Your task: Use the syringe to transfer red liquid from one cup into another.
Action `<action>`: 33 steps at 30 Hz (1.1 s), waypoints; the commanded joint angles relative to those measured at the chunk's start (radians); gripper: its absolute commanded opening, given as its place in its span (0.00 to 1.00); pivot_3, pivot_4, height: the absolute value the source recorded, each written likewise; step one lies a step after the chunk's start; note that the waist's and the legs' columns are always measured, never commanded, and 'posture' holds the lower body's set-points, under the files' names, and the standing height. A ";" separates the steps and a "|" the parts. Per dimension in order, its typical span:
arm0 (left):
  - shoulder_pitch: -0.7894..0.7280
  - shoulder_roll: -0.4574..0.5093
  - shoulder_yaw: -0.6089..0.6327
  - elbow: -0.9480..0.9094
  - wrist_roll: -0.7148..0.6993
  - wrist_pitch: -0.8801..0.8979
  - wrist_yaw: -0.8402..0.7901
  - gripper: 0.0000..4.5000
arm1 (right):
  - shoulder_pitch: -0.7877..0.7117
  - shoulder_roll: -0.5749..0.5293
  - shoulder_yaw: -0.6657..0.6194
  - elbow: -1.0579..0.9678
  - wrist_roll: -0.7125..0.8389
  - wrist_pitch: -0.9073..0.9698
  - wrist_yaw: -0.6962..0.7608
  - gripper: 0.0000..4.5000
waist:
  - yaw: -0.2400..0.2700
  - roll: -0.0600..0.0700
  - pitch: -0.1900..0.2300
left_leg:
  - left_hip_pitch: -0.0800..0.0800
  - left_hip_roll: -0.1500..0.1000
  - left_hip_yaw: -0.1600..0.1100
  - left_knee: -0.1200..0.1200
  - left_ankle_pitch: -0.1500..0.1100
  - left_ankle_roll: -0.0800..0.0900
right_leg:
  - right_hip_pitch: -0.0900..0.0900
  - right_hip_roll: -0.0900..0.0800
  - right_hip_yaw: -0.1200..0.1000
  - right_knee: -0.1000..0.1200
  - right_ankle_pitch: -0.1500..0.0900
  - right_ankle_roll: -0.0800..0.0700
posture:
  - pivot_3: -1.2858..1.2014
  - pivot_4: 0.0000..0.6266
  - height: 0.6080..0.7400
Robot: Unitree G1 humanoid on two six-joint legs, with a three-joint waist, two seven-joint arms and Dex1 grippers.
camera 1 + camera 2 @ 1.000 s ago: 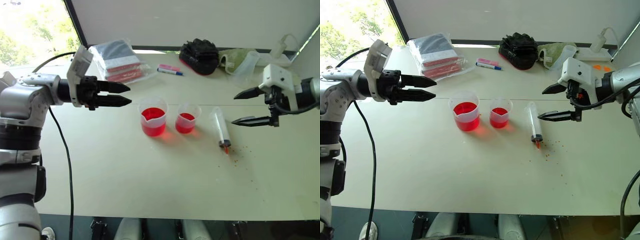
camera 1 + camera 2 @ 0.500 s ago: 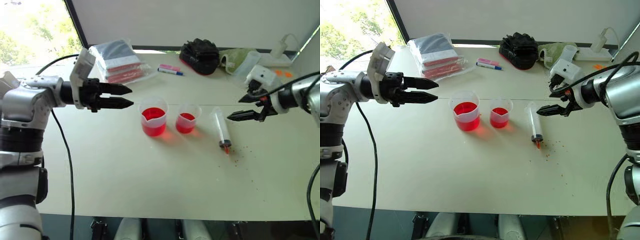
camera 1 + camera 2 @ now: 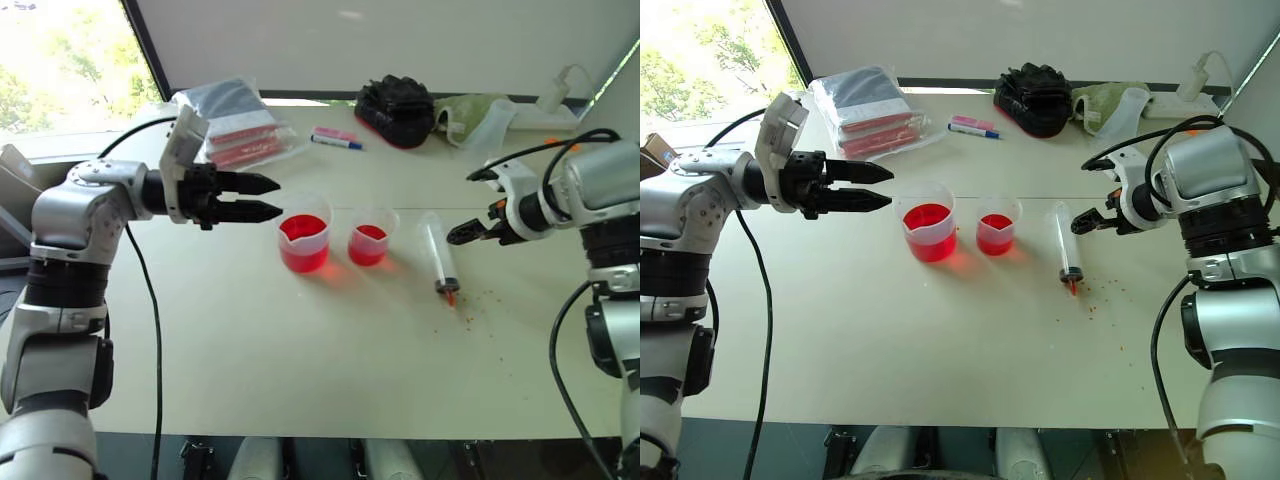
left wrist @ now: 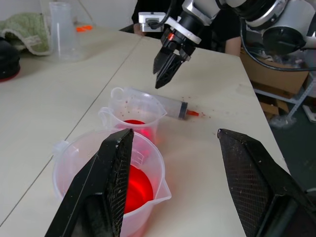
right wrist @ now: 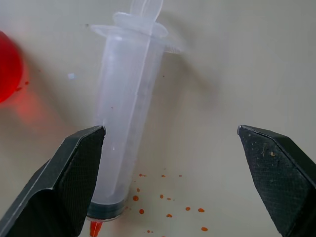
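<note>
The open fingers of my right gripper line up across the syringe's body (image 3: 437, 246), so I should keep going down over it near the syringe's collar (image 5: 132, 32) until the fingers close around it.
The clear syringe (image 3: 440, 255) lies flat on the table, its reddish tip toward me. To its left stand the smaller cup (image 3: 370, 238) and the larger spouted beaker (image 3: 305, 240), both holding red liquid (image 3: 304, 232). My right gripper (image 5: 170, 129) is open and points down just above the syringe's (image 5: 126, 118) plunger end. The barrel lies beside one finger (image 5: 74, 173), and bare table fills most of the gap. My left gripper (image 3: 272, 197) hovers level, left of the beaker (image 4: 113, 182), open and empty.
Red droplets (image 3: 482, 298) speckle the table by the syringe tip. Along the far edge lie a plastic bag of packets (image 3: 235, 125), a blue-capped marker pen (image 3: 335, 139) beside a pink item, a black bundle (image 3: 398, 108), a green cloth and a clear jug (image 3: 490, 120).
My right gripper has come down toward the syringe and rolled from level to pointing downward. The left gripper has barely moved.
</note>
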 commanded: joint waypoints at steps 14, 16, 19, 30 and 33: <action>0.061 0.042 0.098 -0.138 -0.053 0.050 0.097 0.63 | -0.075 0.126 -0.023 0.152 0.014 -0.021 -0.142 1.00 | -0.019 0.000 0.000 | 0.000 0.000 0.000 0.000 0.000 0.000 | 0.000 0.000 0.000 0.001 0.000 0.000 | 0.52 0.24 0.78; 0.065 0.045 0.099 -0.144 -0.056 0.053 0.104 0.63 | -0.072 0.144 -0.026 0.163 0.014 -0.027 -0.153 1.00 | -0.021 0.000 0.000 | 0.000 0.000 0.000 0.000 0.000 0.000 | 0.000 0.000 0.000 0.001 0.000 0.000 | 0.52 0.24 0.78; 0.071 0.048 0.101 -0.155 -0.063 0.060 0.113 0.63 | -0.077 0.170 -0.034 0.187 0.009 -0.042 -0.172 1.00 | -0.022 0.000 0.000 | 0.000 0.000 0.000 0.000 0.000 0.000 | 0.000 0.001 0.000 0.001 0.000 0.000 | 0.52 0.24 0.78; 0.092 0.070 0.108 -0.186 -0.079 0.074 0.137 0.63 | -0.093 0.219 -0.020 0.271 -0.013 -0.105 -0.177 0.88 | -0.022 0.000 0.000 | 0.000 0.000 0.000 0.000 0.000 0.000 | 0.001 0.000 0.000 0.001 0.000 0.000 | 0.52 0.24 0.78; 0.095 0.073 0.109 -0.189 -0.082 0.073 0.143 0.63 | -0.088 0.220 -0.013 0.268 -0.012 -0.105 -0.169 0.59 | -0.022 0.000 0.000 | 0.000 0.000 0.000 0.000 0.000 0.000 | 0.001 0.000 0.000 0.001 0.000 0.000 | 0.52 0.24 0.78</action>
